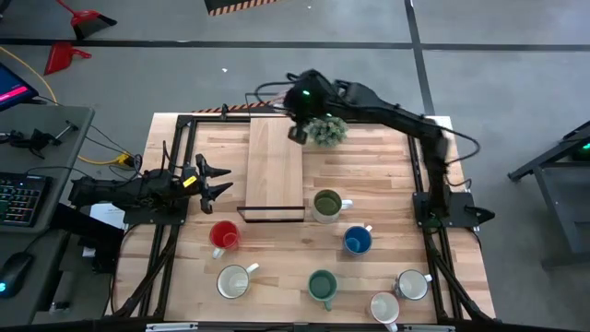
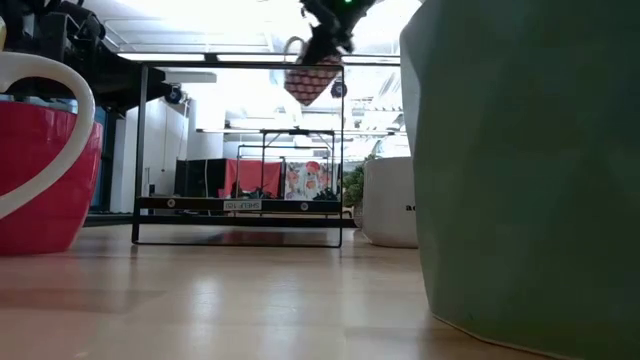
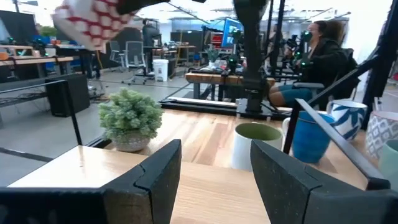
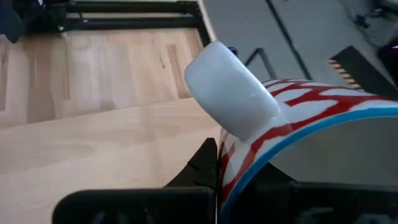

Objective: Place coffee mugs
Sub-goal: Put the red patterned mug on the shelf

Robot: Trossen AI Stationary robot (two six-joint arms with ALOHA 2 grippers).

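My right gripper should continue to go down, since it has the patterned mug's rim (image 4: 280, 147) above the empty wooden board (image 1: 278, 160), until the mug's base sits flat there, and then let go.
A white mug with a red pattern and a blue rim (image 4: 292, 118) hangs high over the far end of the wooden board (image 1: 275, 171), with my right gripper (image 1: 298, 129) shut on it. The low view shows the same mug (image 2: 312, 78) far above the table. On the near half of the table stand a red mug (image 1: 224, 236), a blue mug (image 1: 358, 240), a teal mug (image 1: 322, 286), an olive-green mug (image 1: 326, 205) and three white mugs. My left gripper (image 1: 219, 181) rests open at the table's left side, nothing between its fingers. My right gripper holds the patterned mug by its wall at the rim (image 4: 233, 177), right beside the white handle (image 4: 230, 93). One dark finger (image 4: 200, 167) lies on the outside; the other shows inside the mug's mouth. The fingers slant down from above. The mug is tilted and clear of everything.
A small green potted plant (image 1: 325, 130) stands at the far side, just right of the held mug. The board rests on a black frame (image 2: 240, 205). Black rails run along the table's left and right sides. A person sits beyond the table (image 3: 317, 56).
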